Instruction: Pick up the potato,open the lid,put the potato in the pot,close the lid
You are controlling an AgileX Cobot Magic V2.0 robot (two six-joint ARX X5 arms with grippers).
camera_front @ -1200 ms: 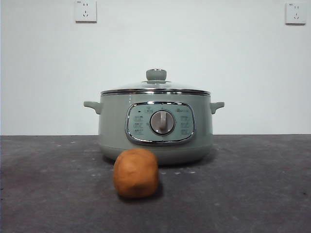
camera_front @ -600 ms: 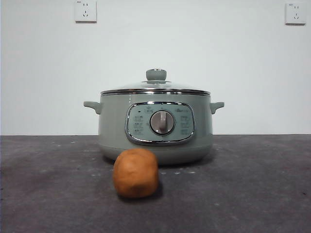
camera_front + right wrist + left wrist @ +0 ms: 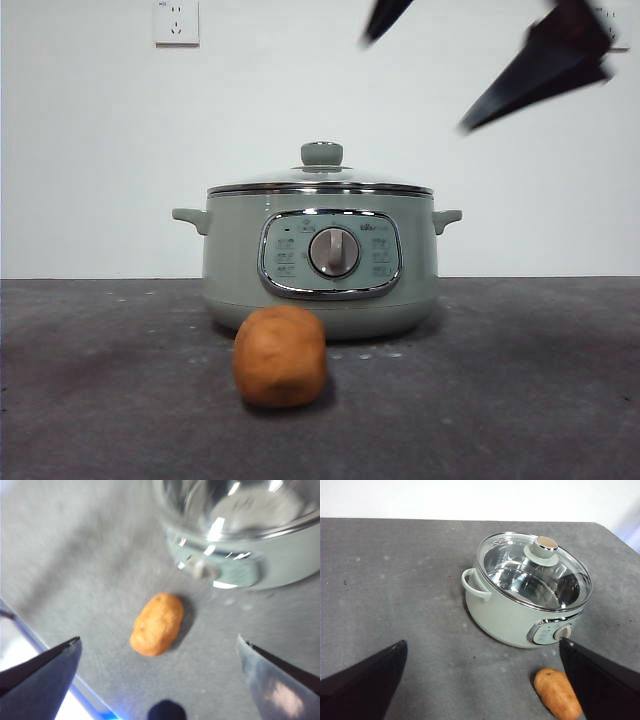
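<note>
My gripper will find an empty pot (image 3: pixel 320 262) when it puts the potato in, because the shiny inner bottom (image 3: pixel 257 510) can be seen through the clear lid.
The potato (image 3: pixel 280 355) lies on the dark table just in front of the pot (image 3: pixel 230 260). The lid (image 3: pixel 320 183) sits shut on the pot, with its green knob on top. My right gripper (image 3: pixel 417 85) shows as two black jaws at the top right, open and empty, high above the pot. Its blurred wrist view has the potato (image 3: pixel 156 624) between the open jaws (image 3: pixel 158 638), with the pot (image 3: pixel 280 570) beyond. My left gripper (image 3: pixel 482 641) is open and empty, held back from the pot (image 3: pixel 495 615), the lid (image 3: pixel 535 575) and the potato (image 3: pixel 557 692).
The grey table (image 3: pixel 520 400) stretches to both sides of the pot. A white wall with a socket (image 3: pixel 176 22) stands behind it. The right wrist view shows the table's edge (image 3: pixel 75 700) close to the potato.
Two black jaws have come into the front view at the top right, where none showed before. The pot, lid and potato have not moved.
</note>
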